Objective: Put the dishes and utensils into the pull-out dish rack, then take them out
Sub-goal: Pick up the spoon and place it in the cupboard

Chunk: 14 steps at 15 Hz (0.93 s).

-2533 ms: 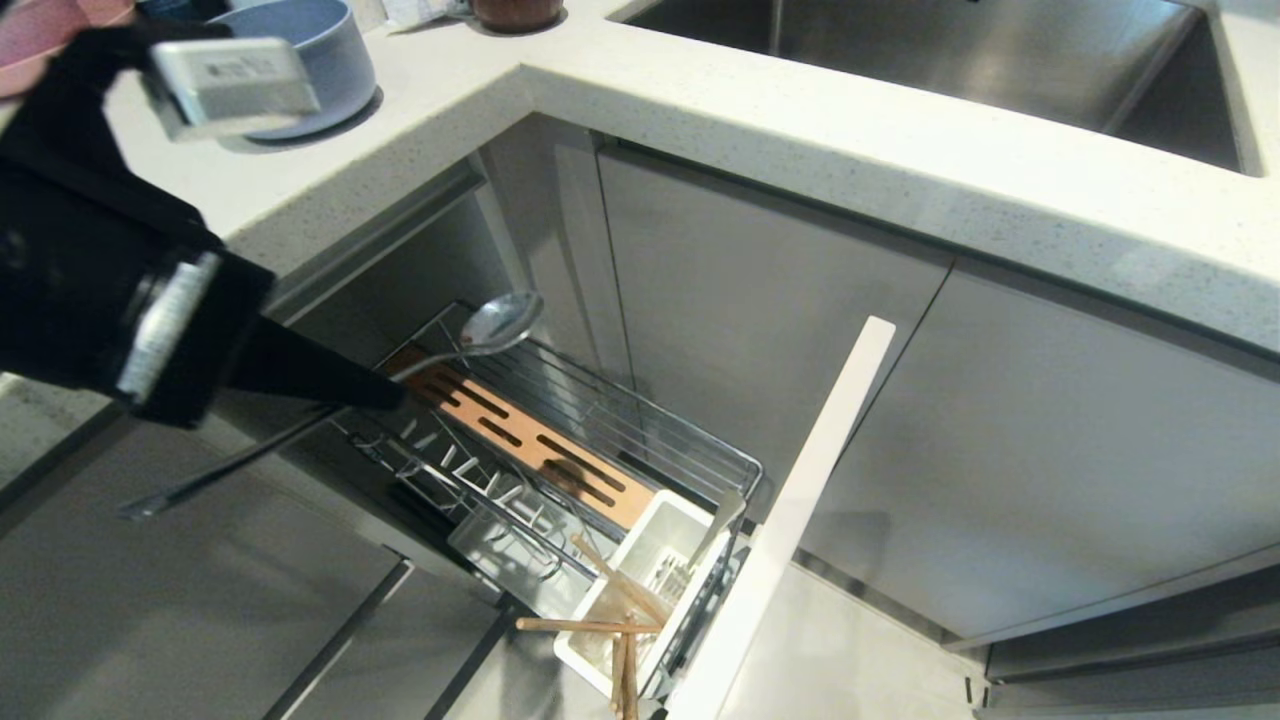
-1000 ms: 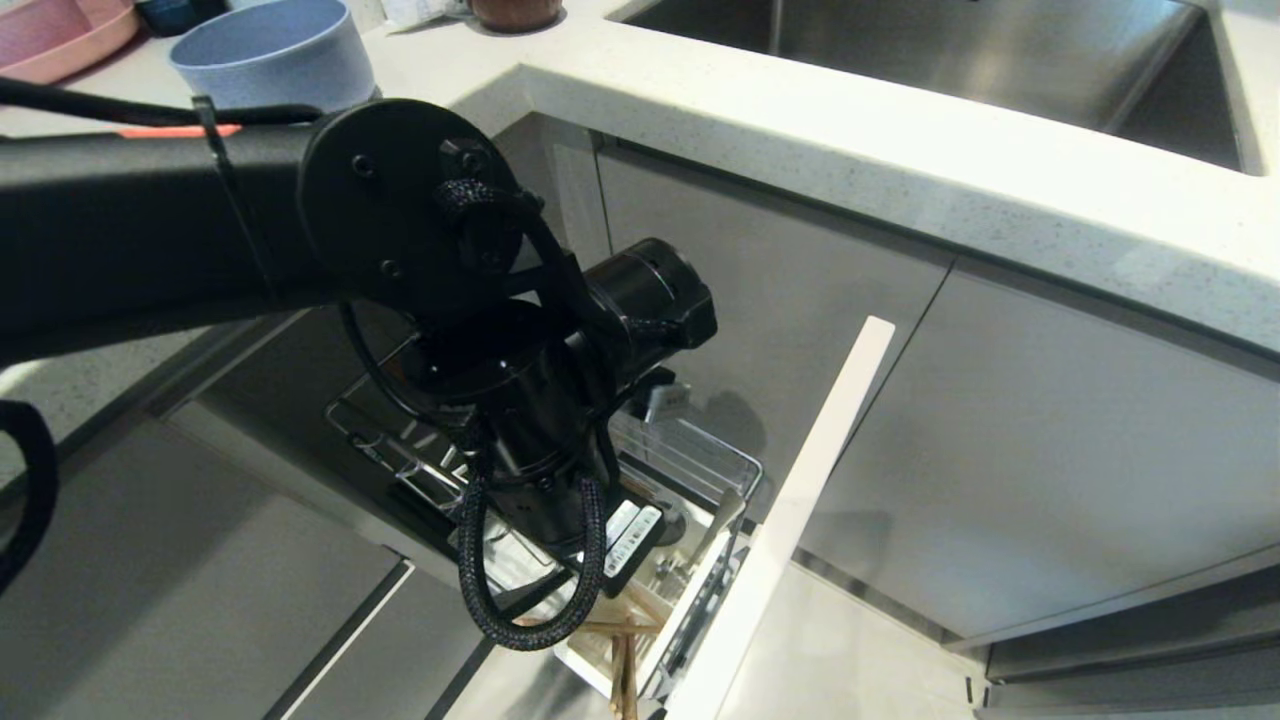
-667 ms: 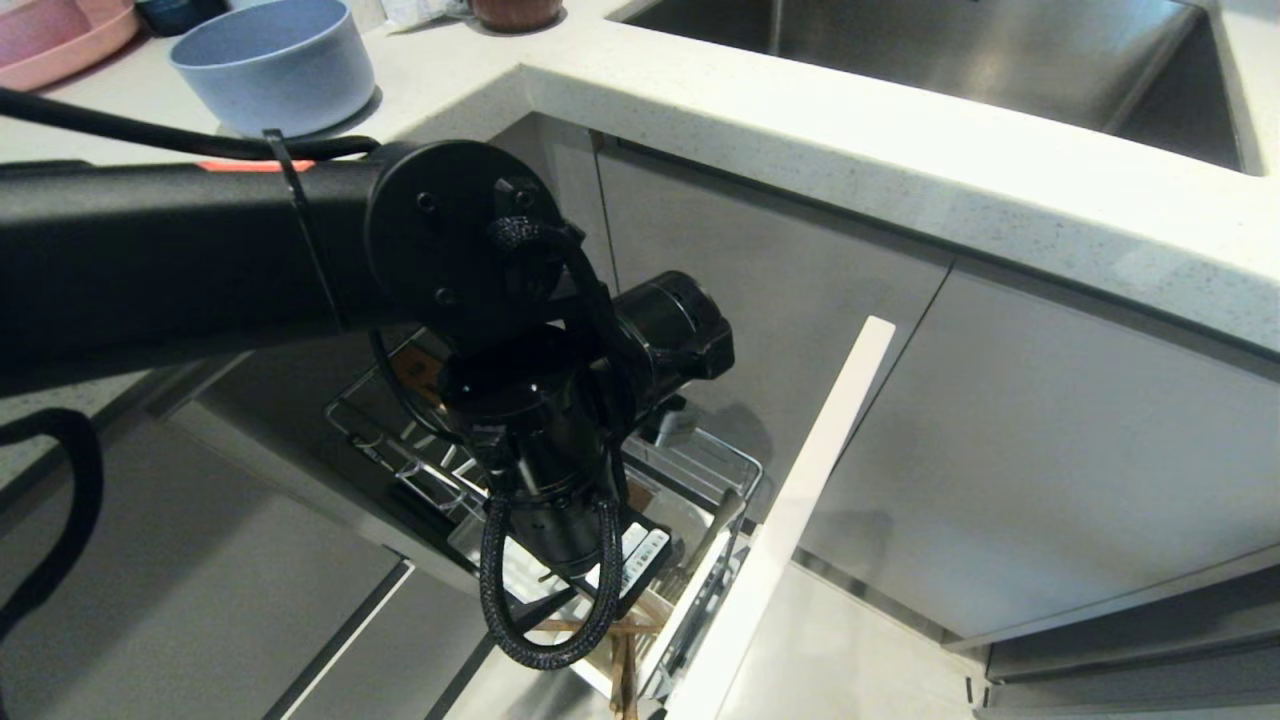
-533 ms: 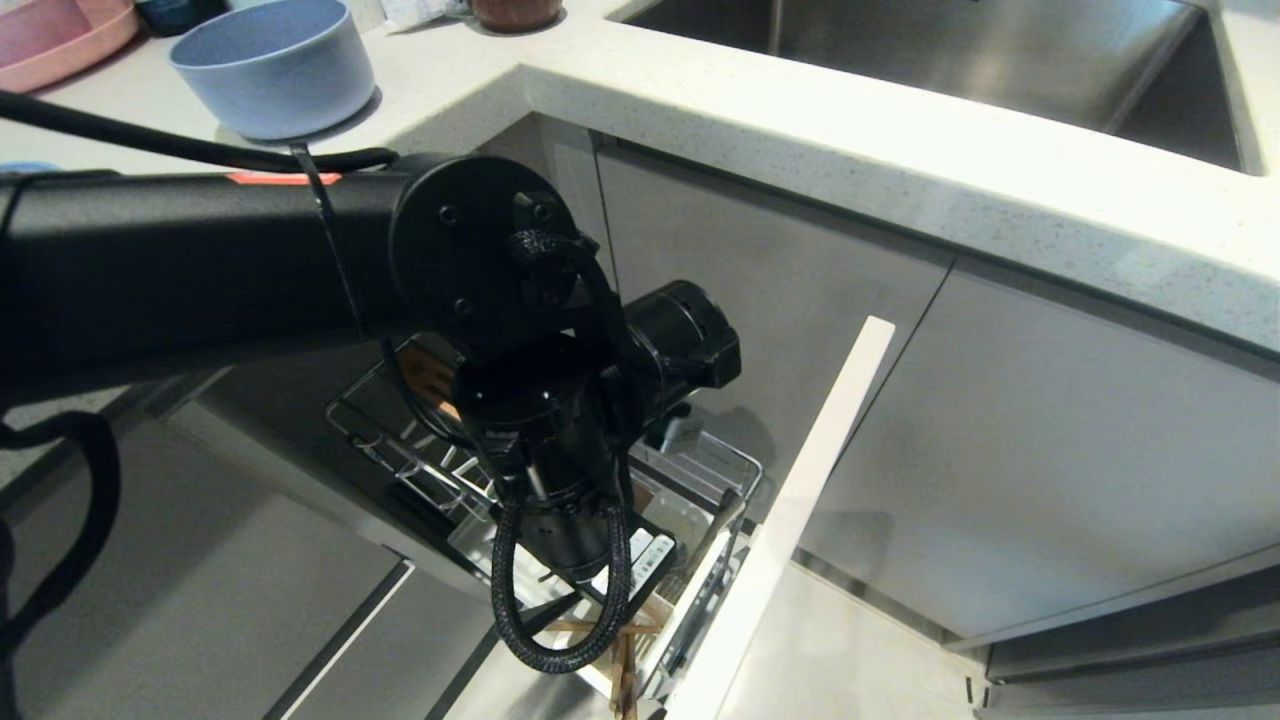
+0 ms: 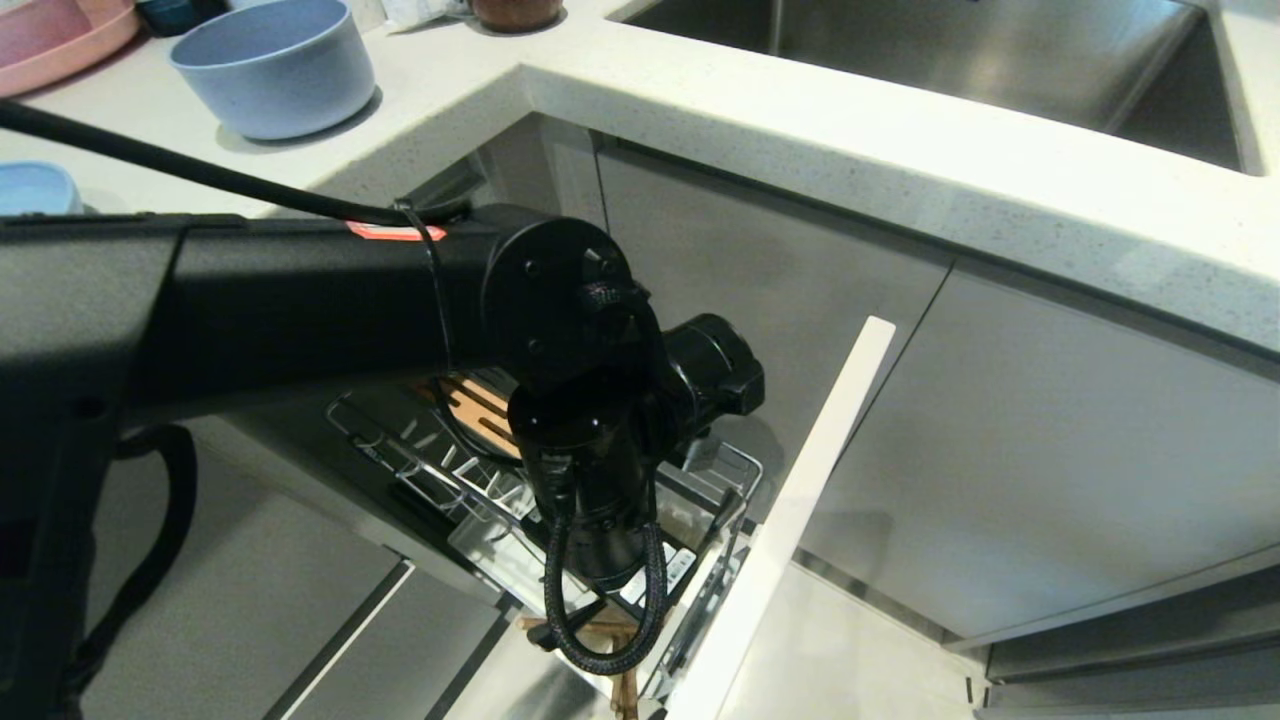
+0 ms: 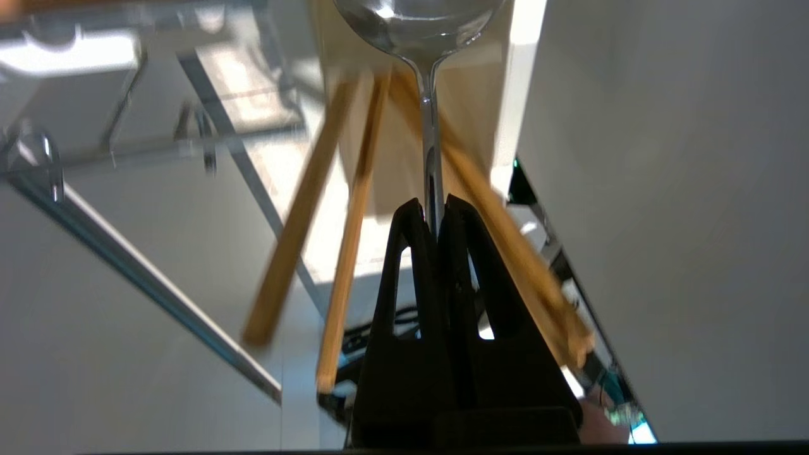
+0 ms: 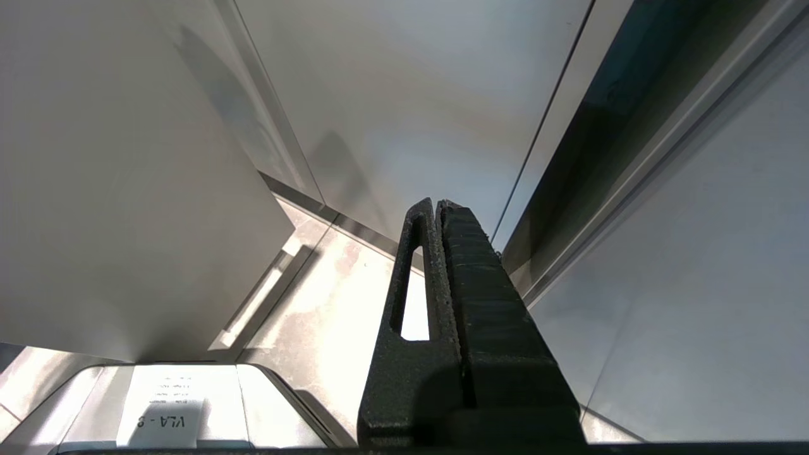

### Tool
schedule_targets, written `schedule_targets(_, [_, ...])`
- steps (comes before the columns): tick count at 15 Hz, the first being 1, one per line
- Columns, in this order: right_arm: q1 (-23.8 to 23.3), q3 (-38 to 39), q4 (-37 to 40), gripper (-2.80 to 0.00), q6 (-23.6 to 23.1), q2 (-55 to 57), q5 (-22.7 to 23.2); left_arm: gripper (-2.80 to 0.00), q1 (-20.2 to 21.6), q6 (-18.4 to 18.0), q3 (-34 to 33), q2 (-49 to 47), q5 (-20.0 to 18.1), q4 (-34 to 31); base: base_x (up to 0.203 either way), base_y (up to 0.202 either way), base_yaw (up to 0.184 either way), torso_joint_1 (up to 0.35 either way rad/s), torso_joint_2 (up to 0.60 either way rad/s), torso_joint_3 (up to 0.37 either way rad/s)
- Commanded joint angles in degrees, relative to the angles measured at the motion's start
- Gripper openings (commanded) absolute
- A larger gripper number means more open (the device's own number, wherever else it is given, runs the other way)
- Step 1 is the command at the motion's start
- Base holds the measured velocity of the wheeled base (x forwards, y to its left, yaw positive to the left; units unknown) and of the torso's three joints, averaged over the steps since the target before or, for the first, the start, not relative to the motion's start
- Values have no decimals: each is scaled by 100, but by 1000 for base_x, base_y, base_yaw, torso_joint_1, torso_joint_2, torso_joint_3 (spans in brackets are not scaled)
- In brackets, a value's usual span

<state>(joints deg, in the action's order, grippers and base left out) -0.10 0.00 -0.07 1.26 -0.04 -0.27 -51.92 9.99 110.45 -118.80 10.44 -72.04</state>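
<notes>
The silver spoon's bowl points down into the white utensil cup and is clear of the chopsticks, so the robot's left gripper should keep lowering the spoon and let go of it there.
My left gripper is shut on the thin handle of the silver spoon, which points bowl-down into the white utensil cup. Light-wood chopsticks lean out of that cup on both sides of my fingers. In the head view my left arm's wrist covers the front end of the pull-out dish rack and hides the gripper and the spoon. The light-blue bowl stands on the counter, and an edge of the light-blue plate shows at the far left. My right gripper is shut and empty, parked low by the cabinets.
The rack's tall cabinet front stands out into the room right of my wrist. A pink plate lies at the counter's back left. The steel sink is set into the counter at the back right. Chopstick ends stick out over the floor.
My left arm has swung from the rack's back end to above the utensil cup and sunk lower over the last few seconds. The spoon, held level before, now points down.
</notes>
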Motion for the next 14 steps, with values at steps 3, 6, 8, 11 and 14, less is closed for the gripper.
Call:
schedule_targets(3, [1,9,-1,-280,-3,-15,0,-280,10,-23,3,-286,11,166,0,0,0,0,0,0])
schedule_targets(6, [1,9,-1,-280,0,-26,0,-280,15,-23,12,-385,11,375,0,0,0,0,0,0])
schedule_targets(8, [1,9,-1,-280,-2,-20,0,-280,24,-24,12,-424,12,508,0,0,0,0,0,0])
schedule_targets(11, [1,9,-1,-280,-3,-16,0,-155,33,-32,12,-424,20,516,0,0,0,0,0,0])
schedule_targets(14, [1,9,-1,-280,-1,-18,0,0,24,-32,12,-380,28,524,0,0,0,0,0,0])
